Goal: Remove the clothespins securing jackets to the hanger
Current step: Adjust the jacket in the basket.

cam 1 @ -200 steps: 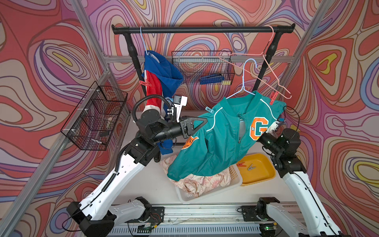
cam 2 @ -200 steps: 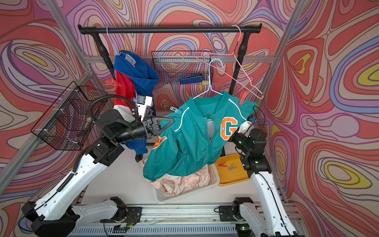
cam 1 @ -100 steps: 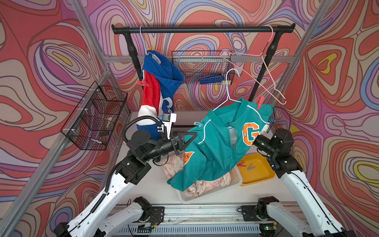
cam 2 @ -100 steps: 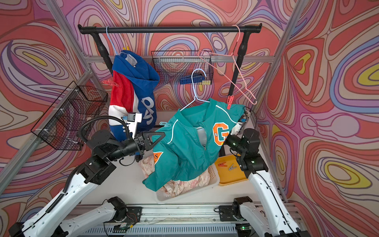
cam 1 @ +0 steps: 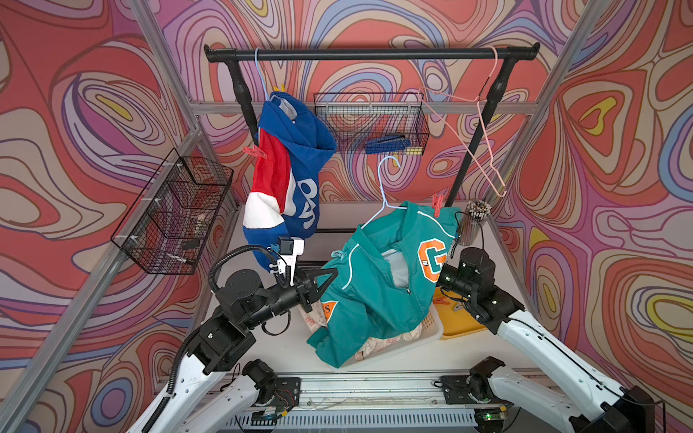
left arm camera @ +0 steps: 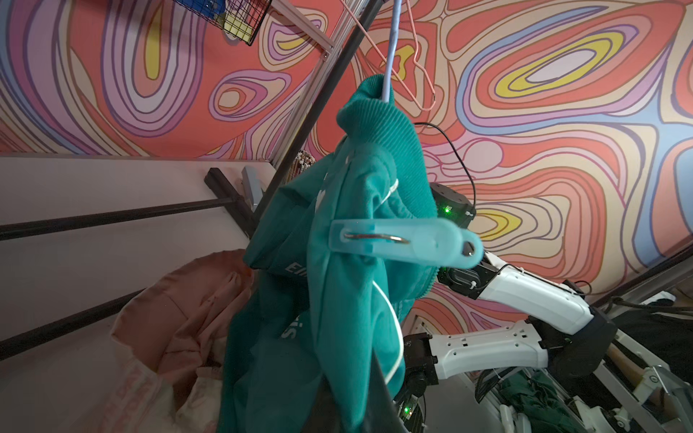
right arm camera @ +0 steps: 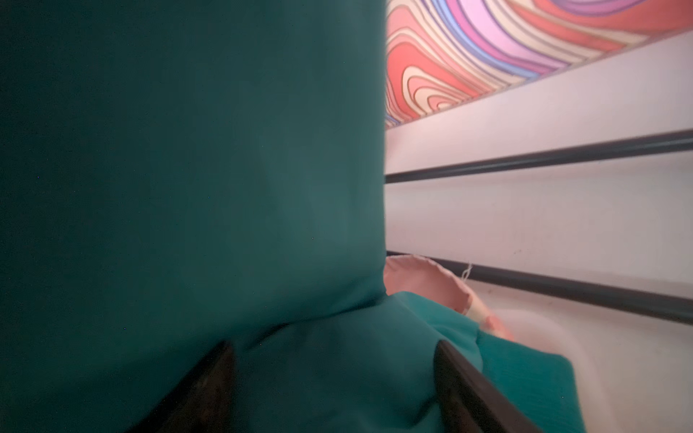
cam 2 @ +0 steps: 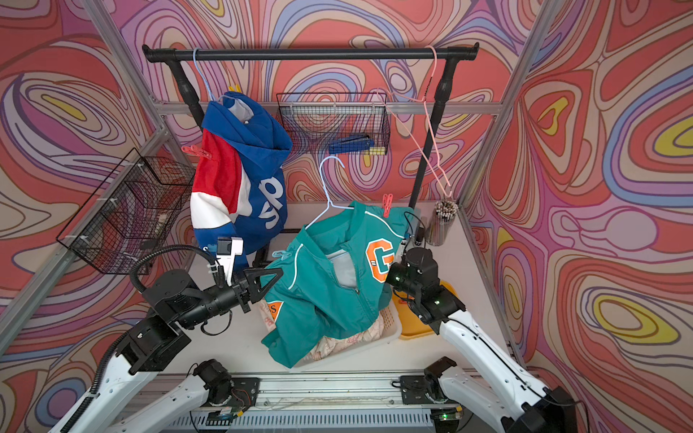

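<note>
Teal cloth (cam 1: 437, 277) next to the orange G hides the fingers of the robot's right gripper, so the right gripper should move back out of the jacket's side and come over its open front (cam 1: 397, 270).
The teal jacket (cam 1: 378, 285) with the orange G hangs on a light-blue hanger (cam 1: 386, 187) off the rail, its hem in the white basket (cam 1: 431, 331). A light-blue clothespin (left arm camera: 401, 243) pins one shoulder and a red clothespin (cam 1: 437, 204) the other. My left gripper (cam 1: 330, 273) is shut on the jacket's shoulder cloth just below the blue pin. My right gripper (right arm camera: 337, 375) is open against the jacket's far side, with teal cloth between its fingers. The blue-red-white jacket (cam 1: 292, 180) hangs on the rail with a red clothespin (cam 1: 255, 153) and a yellow clothespin (cam 1: 280, 89).
A pink-and-cream jacket (cam 1: 378, 343) lies in the basket. A yellow tray (cam 1: 461, 326) beside it holds loose clothespins. An empty pink hanger (cam 1: 480, 123) hangs on the black rail (cam 1: 371, 54). Wire baskets stand at the left (cam 1: 176, 213) and back (cam 1: 369, 123), and a cup of sticks (cam 1: 474, 221) at back right.
The teal jacket and its hanger have come down and leftward toward the basket. Both arms have lowered with it. The right gripper's fingers have narrowed slightly.
</note>
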`<state>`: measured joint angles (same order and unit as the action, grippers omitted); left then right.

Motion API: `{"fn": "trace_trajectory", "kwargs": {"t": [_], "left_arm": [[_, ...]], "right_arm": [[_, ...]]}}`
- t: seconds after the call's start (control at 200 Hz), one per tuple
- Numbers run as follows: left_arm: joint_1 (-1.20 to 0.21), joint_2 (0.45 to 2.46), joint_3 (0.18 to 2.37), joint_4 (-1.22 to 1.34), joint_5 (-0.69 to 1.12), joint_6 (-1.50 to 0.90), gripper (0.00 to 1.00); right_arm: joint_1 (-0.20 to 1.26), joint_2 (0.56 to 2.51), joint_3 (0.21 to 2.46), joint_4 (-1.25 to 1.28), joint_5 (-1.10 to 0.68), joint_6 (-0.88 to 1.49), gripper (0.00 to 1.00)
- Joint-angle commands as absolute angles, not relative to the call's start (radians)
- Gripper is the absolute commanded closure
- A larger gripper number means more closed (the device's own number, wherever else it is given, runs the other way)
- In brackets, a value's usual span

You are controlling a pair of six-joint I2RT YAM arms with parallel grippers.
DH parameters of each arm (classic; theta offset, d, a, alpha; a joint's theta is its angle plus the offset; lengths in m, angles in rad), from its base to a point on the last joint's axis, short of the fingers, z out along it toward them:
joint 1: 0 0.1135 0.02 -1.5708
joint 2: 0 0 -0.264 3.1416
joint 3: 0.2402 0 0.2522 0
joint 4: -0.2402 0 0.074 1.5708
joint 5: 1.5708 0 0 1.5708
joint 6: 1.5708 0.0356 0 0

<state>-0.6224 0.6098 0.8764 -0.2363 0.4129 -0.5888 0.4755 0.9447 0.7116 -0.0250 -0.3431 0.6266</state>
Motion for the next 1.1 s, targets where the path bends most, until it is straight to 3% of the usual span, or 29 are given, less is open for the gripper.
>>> {"fn": "trace_trajectory", "kwargs": {"t": [0.0,0.285,0.536,0.806,1.092], "left_arm": [[-0.626,0.545,0.815,-0.302,0.308,-0.527,1.00],[-0.626,0.465,0.689,-0.278,0.220,-0.500,1.00],[-0.626,0.430,0.648,-0.278,0.181,-0.479,1.00],[-0.626,0.447,0.645,-0.277,0.173,-0.455,1.00],[-0.626,0.459,0.657,-0.285,0.161,-0.433,1.00]], "right_arm": [[0.546,0.948,0.701,0.056,-0.308,0.632,0.16],[0.687,1.058,0.582,0.219,-0.221,0.703,0.19],[0.695,1.157,0.502,0.322,-0.127,0.739,0.17],[0.695,0.946,0.651,-0.095,0.220,0.646,0.05],[0.696,0.939,0.840,-0.434,0.397,0.639,0.02]]}}
